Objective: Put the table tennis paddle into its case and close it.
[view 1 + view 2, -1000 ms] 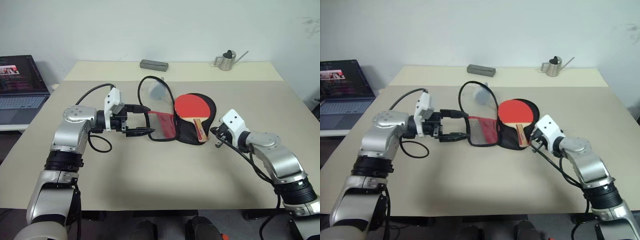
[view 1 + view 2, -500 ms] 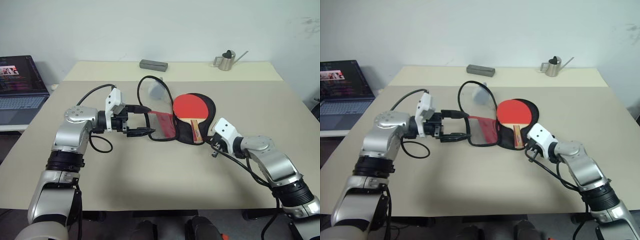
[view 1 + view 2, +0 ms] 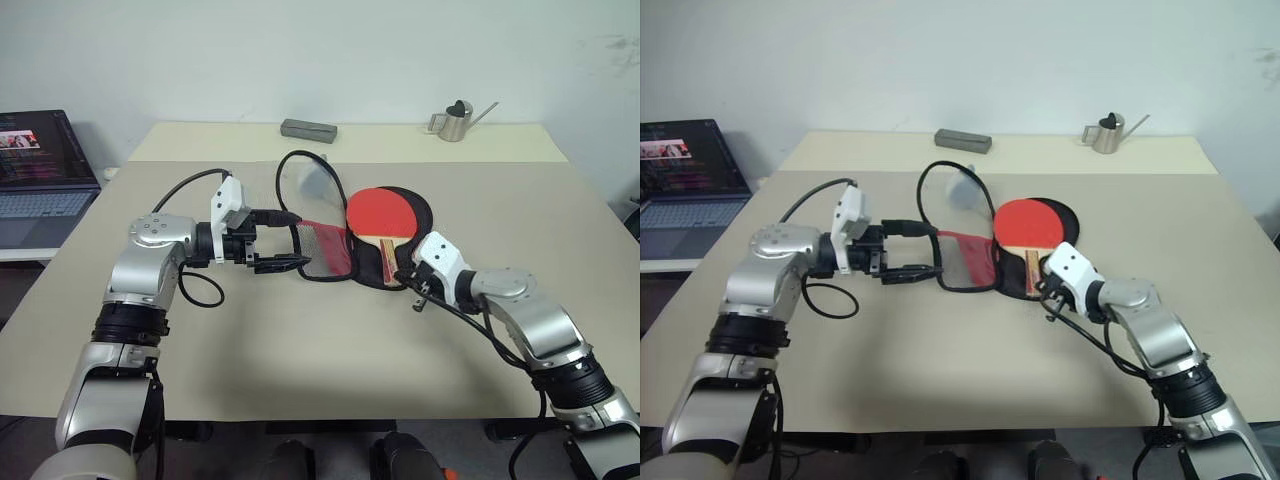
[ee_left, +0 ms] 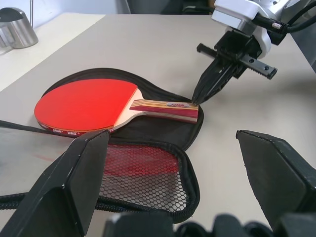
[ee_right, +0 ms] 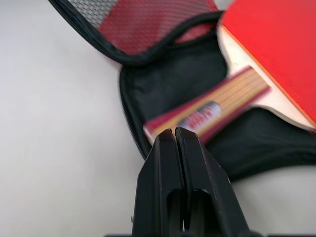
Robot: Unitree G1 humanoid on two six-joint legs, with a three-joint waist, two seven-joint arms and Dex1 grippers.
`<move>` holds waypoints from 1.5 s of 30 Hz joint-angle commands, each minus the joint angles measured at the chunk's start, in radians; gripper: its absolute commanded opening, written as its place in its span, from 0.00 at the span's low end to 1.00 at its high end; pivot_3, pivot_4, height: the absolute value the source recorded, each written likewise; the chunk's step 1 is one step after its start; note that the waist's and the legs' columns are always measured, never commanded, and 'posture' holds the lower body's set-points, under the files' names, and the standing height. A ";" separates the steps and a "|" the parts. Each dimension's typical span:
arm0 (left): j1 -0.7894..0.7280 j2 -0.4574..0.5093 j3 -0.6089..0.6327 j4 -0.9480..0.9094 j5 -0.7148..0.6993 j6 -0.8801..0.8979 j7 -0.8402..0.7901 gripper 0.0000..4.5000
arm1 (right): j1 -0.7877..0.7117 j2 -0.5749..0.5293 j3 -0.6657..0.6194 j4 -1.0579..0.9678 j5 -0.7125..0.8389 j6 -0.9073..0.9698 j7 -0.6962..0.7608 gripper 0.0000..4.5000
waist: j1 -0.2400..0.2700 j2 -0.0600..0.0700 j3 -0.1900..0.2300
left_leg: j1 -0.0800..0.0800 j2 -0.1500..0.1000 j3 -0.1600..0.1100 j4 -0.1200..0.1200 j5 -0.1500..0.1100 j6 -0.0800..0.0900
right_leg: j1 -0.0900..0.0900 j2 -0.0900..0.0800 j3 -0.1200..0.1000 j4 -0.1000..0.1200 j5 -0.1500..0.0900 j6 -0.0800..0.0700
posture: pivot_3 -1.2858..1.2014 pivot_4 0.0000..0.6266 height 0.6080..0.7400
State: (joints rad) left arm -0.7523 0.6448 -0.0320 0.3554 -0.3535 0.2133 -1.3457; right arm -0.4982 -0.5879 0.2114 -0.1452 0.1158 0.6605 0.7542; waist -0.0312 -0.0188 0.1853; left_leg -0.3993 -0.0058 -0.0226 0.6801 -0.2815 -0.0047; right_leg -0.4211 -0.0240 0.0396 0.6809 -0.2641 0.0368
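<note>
The mesh flap (image 3: 325, 248) will swing over the paddle with its far end still up when the robot folds it, because the black rim (image 3: 303, 153) curves up behind.
The case (image 3: 419, 216) lies open in the middle of the table, its black half flat. Its red mesh flap (image 3: 327, 248) is folded out to the left, and the flap's black rim arches up behind. The table tennis paddle (image 3: 375, 209) rests red face up on the black half, its striped handle (image 4: 165, 109) pointing toward me. My right gripper (image 3: 402, 276) is shut, its tip (image 4: 196, 101) at the end of the handle. My left gripper (image 3: 286, 240) is open beside the mesh flap, whose edge reaches between the fingers (image 4: 74, 190).
A grey oblong box (image 3: 307, 129) and a small metal watering can (image 3: 455, 120) stand at the table's far edge. An open laptop (image 3: 40, 170) sits on a lower surface to the left. Bare tabletop (image 3: 300, 350) lies in front of the case.
My right gripper has moved left to the end of the handle. The paddle, handle end most, has shifted slightly left. The left arm has kept still.
</note>
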 commanded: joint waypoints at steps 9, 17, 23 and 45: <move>-0.012 0.001 0.051 -0.018 -0.022 0.001 0.032 1.00 | -0.019 0.021 -0.062 -0.030 0.038 0.004 -0.024 0.00 | -0.001 0.000 0.000 | 0.000 0.000 0.000 0.000 0.000 0.000 | 0.000 0.000 0.000 0.000 0.000 0.000 | 0.52 0.24 1.00; 0.002 0.018 0.132 0.002 -0.031 0.008 0.110 1.00 | -0.056 0.045 -0.097 -0.059 0.102 0.034 -0.014 0.00 | -0.001 0.000 0.000 | 0.000 0.000 0.000 0.000 0.000 0.000 | 0.000 0.000 0.000 0.000 0.000 0.000 | 0.52 0.24 1.00; 0.017 0.058 0.205 0.051 -0.040 0.016 0.156 1.00 | -0.076 0.057 -0.100 -0.069 0.115 0.060 -0.042 0.00 | -0.002 0.000 0.000 | 0.000 0.000 0.000 0.000 0.000 0.000 | 0.000 0.000 0.000 0.000 0.000 0.000 | 0.52 0.24 1.00; -0.254 -0.057 0.069 0.686 0.259 -0.363 0.335 0.86 | -0.139 0.002 -0.145 -0.236 0.309 0.166 0.048 0.00 | 0.002 0.000 0.000 | -0.001 -0.001 0.000 0.000 0.000 0.000 | 0.000 0.000 -0.002 0.000 0.000 0.000 | 0.52 0.24 1.00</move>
State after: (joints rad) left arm -0.9711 0.5853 0.0436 1.0144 -0.1133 -0.1147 -1.0232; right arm -0.6155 -0.5761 0.0971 -0.3444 0.4099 0.8237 0.8033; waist -0.0288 -0.0191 0.1851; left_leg -0.3999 -0.0065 -0.0231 0.6802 -0.2816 -0.0045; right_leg -0.4213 -0.0244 0.0380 0.6808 -0.2640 0.0368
